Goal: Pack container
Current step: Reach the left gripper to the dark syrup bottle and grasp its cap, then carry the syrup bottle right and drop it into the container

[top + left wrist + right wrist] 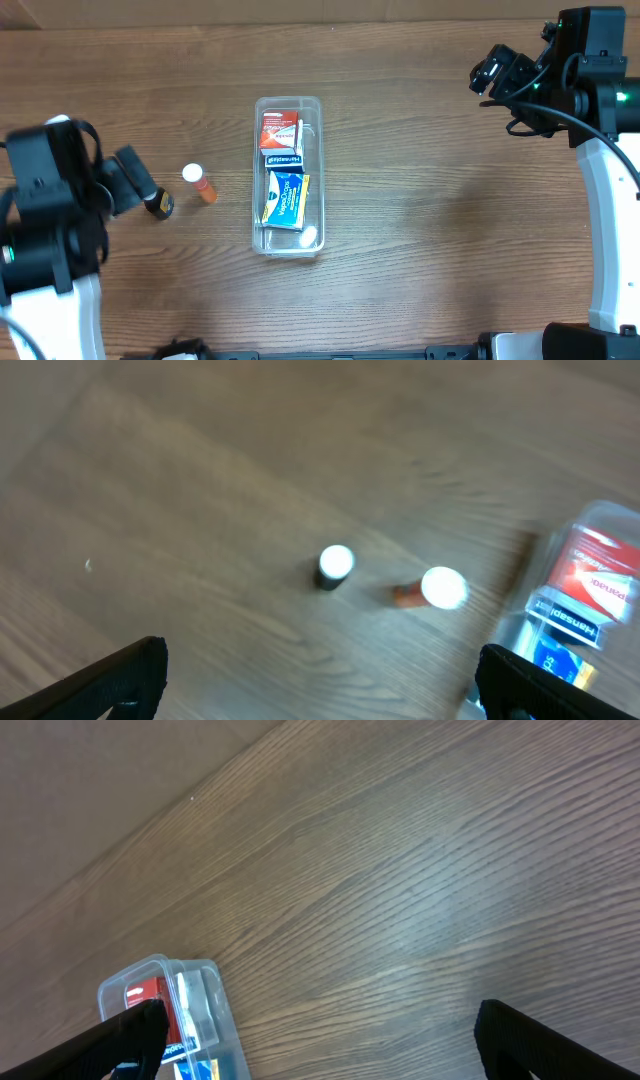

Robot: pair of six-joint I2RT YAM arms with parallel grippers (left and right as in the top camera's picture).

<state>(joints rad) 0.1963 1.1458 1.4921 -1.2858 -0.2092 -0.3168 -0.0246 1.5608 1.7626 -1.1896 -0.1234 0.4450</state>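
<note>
Both bottles (199, 182) stand on the other side of the container from my right gripper, so next my left gripper picks up the small dark bottle (160, 205) first and packs it next to the red box.
The container (256, 170) is a long clear bin in the middle of the table. It holds a red box (279, 128), a dark-labelled box and a blue and yellow box (287, 197). An orange bottle with a white cap (199, 184) stands left of it and also shows in the left wrist view (440, 589). A small dark bottle with a white cap (334, 566) stands beside it. My left gripper (325, 665) is open and empty, short of both bottles. My right gripper (320, 1020) is open and empty, high at the far right (490, 75), with the container's end in its view (215, 1010).
The wooden table top (430, 220) runs across the whole view, with its far edge along the top. My left arm's white base (50, 290) sits at the left edge and my right arm's white link (610, 230) at the right edge.
</note>
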